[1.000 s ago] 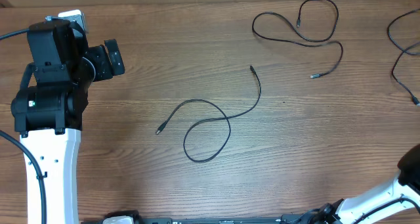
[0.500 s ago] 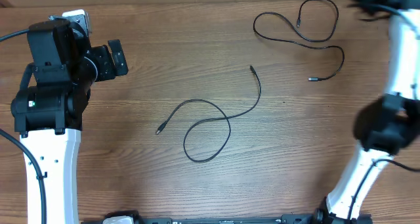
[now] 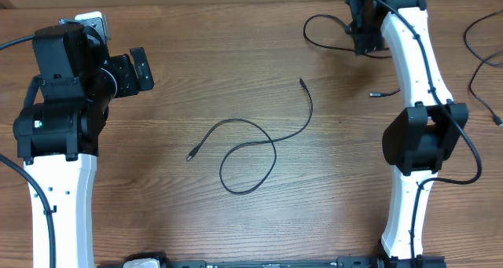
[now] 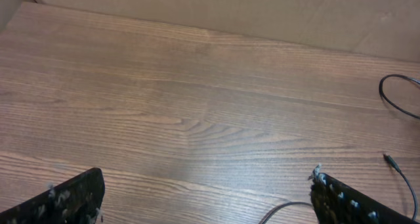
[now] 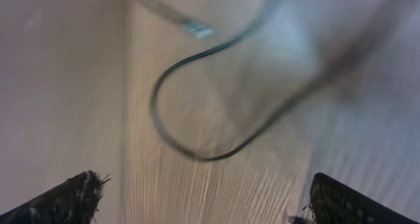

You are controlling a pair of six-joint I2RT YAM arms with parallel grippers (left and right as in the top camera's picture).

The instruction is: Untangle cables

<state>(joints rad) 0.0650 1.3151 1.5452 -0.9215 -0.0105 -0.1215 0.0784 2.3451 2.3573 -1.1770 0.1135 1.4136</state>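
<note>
The second looped cable (image 3: 306,28) is clear of the middle cable, so the robot's open right gripper should go down next until its fingers are on both sides of the loop's strand (image 3: 339,48), and then close.
A thin black cable (image 3: 248,145) lies looped in the middle of the table, with plug ends at the left and at the upper right. A second looped cable (image 3: 316,20) lies at the far right, partly hidden by my right arm; its plug end (image 3: 374,94) shows below. My right gripper (image 3: 362,31) hovers over that loop, open and empty. The blurred right wrist view shows the loop (image 5: 202,158) ahead of the open fingers (image 5: 203,198). My left gripper (image 3: 142,69) is open and empty at the left, apart from all cables. Its wrist view (image 4: 207,198) shows a cable piece (image 4: 281,208).
A third thin cable (image 3: 476,73) lies at the table's right edge. A thicker black cord (image 3: 16,42) runs from the left arm at the far left. A pale wall borders the table's far edge (image 4: 262,14). More cable (image 4: 388,104) shows at the right of the left wrist view.
My right arm has swung up from the lower right corner to the far right of the table, over the looped cable. The left arm has stayed nearly still.
</note>
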